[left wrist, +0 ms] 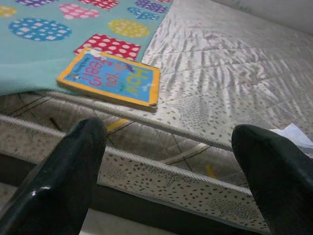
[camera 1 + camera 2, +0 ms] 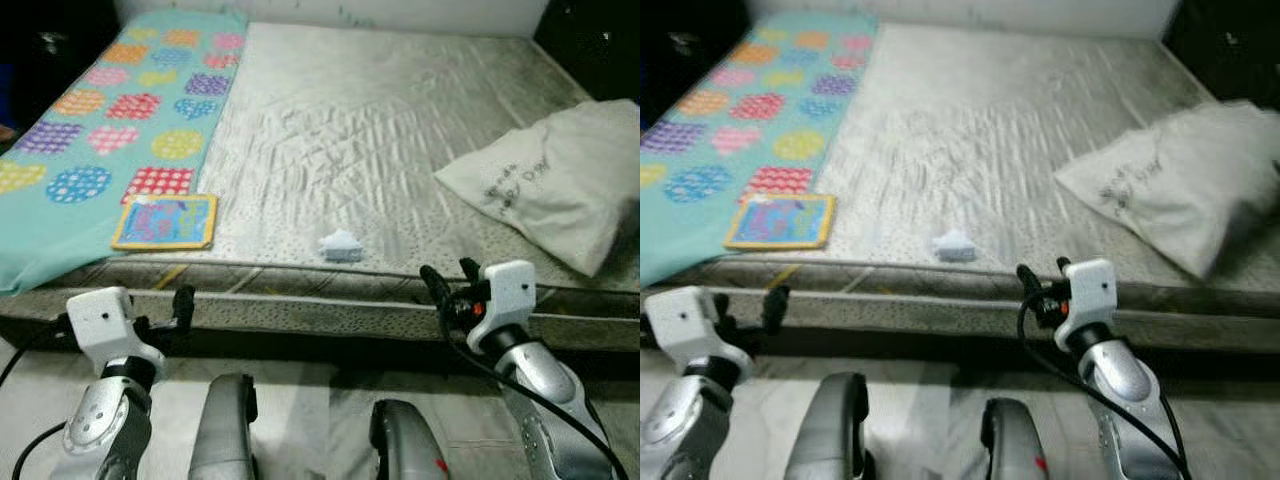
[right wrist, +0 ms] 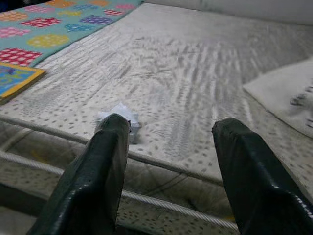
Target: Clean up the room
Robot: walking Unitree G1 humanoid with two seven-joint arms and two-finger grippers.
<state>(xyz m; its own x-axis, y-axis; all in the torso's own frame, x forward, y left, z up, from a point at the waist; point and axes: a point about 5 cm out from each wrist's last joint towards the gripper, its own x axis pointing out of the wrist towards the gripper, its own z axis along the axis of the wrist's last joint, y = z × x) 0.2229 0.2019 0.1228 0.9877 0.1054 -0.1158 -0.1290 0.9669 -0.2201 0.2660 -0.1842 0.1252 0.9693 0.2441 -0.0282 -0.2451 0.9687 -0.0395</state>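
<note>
The crumpled white paper (image 2: 342, 247) is standing up in a peaked fold (image 2: 343, 236). It will hold its shape, with its flaps sticking out, when I carry it.
A crumpled white paper scrap (image 2: 341, 245) lies near the front edge of the bare grey mattress (image 2: 330, 120). A children's book (image 2: 165, 221) with a yellow border rests flat on the corner of a teal dotted blanket (image 2: 100, 130), left of the scrap. My right gripper (image 2: 448, 270) hovers open just in front of the mattress edge, a little right of the scrap, with nothing between its fingers. My left gripper (image 1: 168, 131) is open too, low before the mattress side, below and in front of the book.
A white pillow (image 2: 560, 180) lies at the mattress's right side, just short of the front edge. Dark furniture stands at both far corners. Pale floor (image 2: 310, 400) runs along the bed front, where my two legs show.
</note>
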